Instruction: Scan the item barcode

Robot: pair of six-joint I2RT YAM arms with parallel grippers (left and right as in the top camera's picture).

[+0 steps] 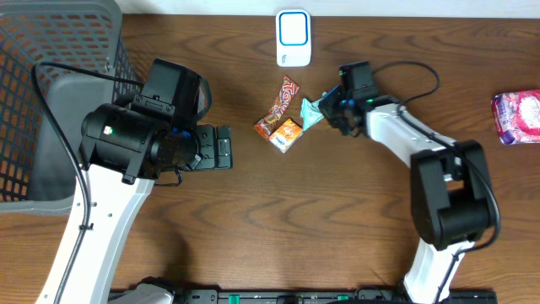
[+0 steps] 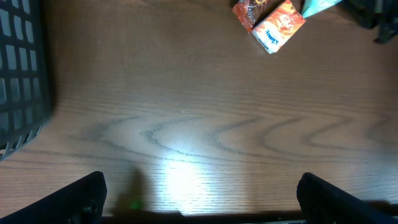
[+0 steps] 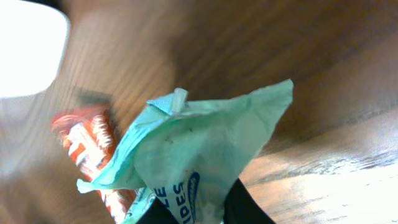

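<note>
Next, I put the teal packet (image 3: pixel 202 140) down and pick it up again to turn it over, because it is bunched in my right gripper with its barcode out of sight.
A teal wipes packet (image 1: pixel 310 112) (image 3: pixel 205 143) fills the right wrist view, pinched at its lower end between my right gripper's (image 1: pixel 327 112) (image 3: pixel 199 214) dark fingers, which are shut on it. The packet's corner (image 2: pixel 320 5) also shows at the top of the left wrist view. A white scanner (image 1: pixel 293 38) (image 3: pixel 28 50) lies at the table's back, beyond the packet. My left gripper (image 1: pixel 221 148) (image 2: pixel 202 199) hovers over bare wood left of centre, open wide with nothing between its fingers (image 2: pixel 81 196).
A brown snack bar (image 1: pixel 278 108) (image 2: pixel 252 11) and an orange pack (image 1: pixel 288 133) (image 2: pixel 280 25) (image 3: pixel 87 143) lie just left of the teal packet. A dark mesh basket (image 1: pixel 51 101) (image 2: pixel 18 74) stands at the far left. A pink packet (image 1: pixel 516 116) sits at the right edge.
</note>
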